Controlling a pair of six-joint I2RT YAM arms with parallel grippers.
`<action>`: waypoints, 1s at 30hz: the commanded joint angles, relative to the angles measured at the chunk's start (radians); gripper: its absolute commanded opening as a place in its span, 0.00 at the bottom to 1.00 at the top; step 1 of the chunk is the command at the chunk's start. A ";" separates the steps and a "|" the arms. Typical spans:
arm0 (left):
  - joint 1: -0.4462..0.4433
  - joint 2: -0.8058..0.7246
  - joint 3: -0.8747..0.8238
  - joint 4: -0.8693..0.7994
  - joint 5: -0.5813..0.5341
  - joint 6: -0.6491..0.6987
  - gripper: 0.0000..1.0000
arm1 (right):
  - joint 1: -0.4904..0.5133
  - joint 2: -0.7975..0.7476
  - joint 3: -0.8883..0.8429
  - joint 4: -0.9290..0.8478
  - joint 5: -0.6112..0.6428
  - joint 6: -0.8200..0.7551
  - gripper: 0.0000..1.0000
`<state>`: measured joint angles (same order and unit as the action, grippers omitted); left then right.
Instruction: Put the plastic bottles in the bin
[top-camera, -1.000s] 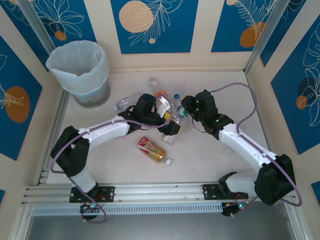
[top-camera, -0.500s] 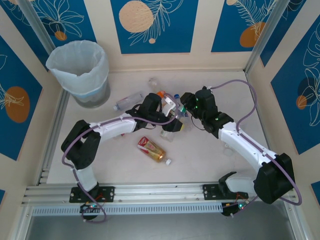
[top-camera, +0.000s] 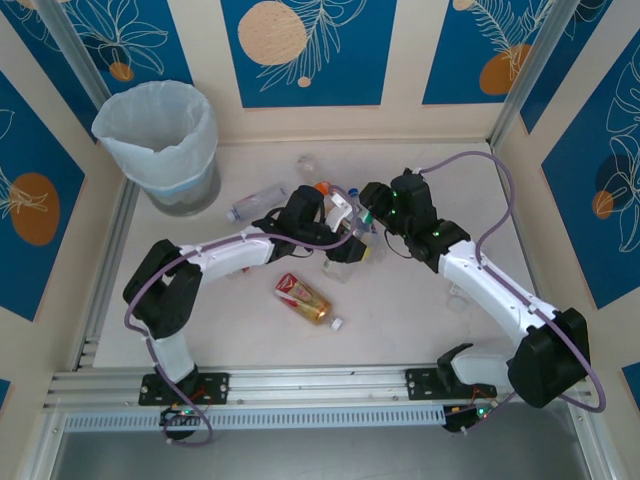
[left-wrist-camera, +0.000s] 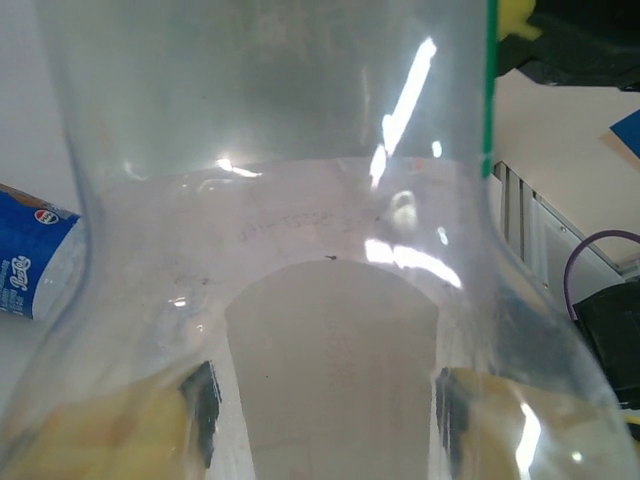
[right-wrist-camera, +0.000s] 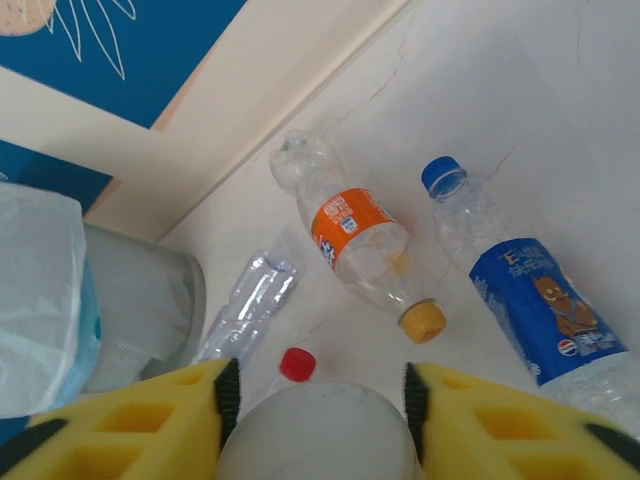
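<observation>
Next, my right gripper releases the white end (right-wrist-camera: 316, 438) and moves away before my left gripper takes the clear bottle to the bin (top-camera: 158, 125), since both grippers hold the bottle.
A clear bottle (left-wrist-camera: 280, 200) stands between my two grippers in the middle of the table. My left gripper (left-wrist-camera: 320, 410) is shut on it, and its yellow pads show through the plastic on both sides. My right gripper (right-wrist-camera: 318, 390) has its pads against the sides of the bottle's round white end (right-wrist-camera: 315, 435). From above, the left gripper (top-camera: 350, 245) and right gripper (top-camera: 372, 218) meet in the bottle cluster. Beyond lie an orange-label bottle (right-wrist-camera: 360, 240), a blue-label bottle (right-wrist-camera: 535, 290), a crumpled clear bottle (right-wrist-camera: 245, 305) and a red cap (right-wrist-camera: 297, 364). The bin (top-camera: 205, 115) stands at the far left.
A red-yellow label bottle (top-camera: 303, 298) lies nearer the arm bases, apart from the cluster. Another clear bottle (top-camera: 305, 163) lies near the back wall. Walls close the table on three sides. The bin's grey wall (right-wrist-camera: 150, 300) shows left of the crumpled bottle.
My left gripper has reached right into the cluster and closed round the clear bottle. The right gripper's jaws have widened a little; that arm has barely shifted.
</observation>
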<state>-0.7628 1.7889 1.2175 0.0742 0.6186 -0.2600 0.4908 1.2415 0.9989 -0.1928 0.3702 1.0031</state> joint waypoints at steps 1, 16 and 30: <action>-0.005 0.000 0.027 0.010 -0.036 0.000 0.44 | 0.000 -0.044 0.034 -0.063 0.021 -0.045 0.53; 0.011 0.006 0.028 -0.014 -0.106 -0.026 0.42 | -0.108 -0.171 0.021 -0.168 -0.084 -0.108 0.99; 0.125 -0.070 0.117 -0.198 -0.237 0.051 0.39 | -0.200 -0.224 -0.033 -0.144 -0.320 -0.184 0.99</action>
<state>-0.6697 1.7756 1.2800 -0.0559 0.4427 -0.2489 0.2939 1.0069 0.9665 -0.3523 0.1593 0.8780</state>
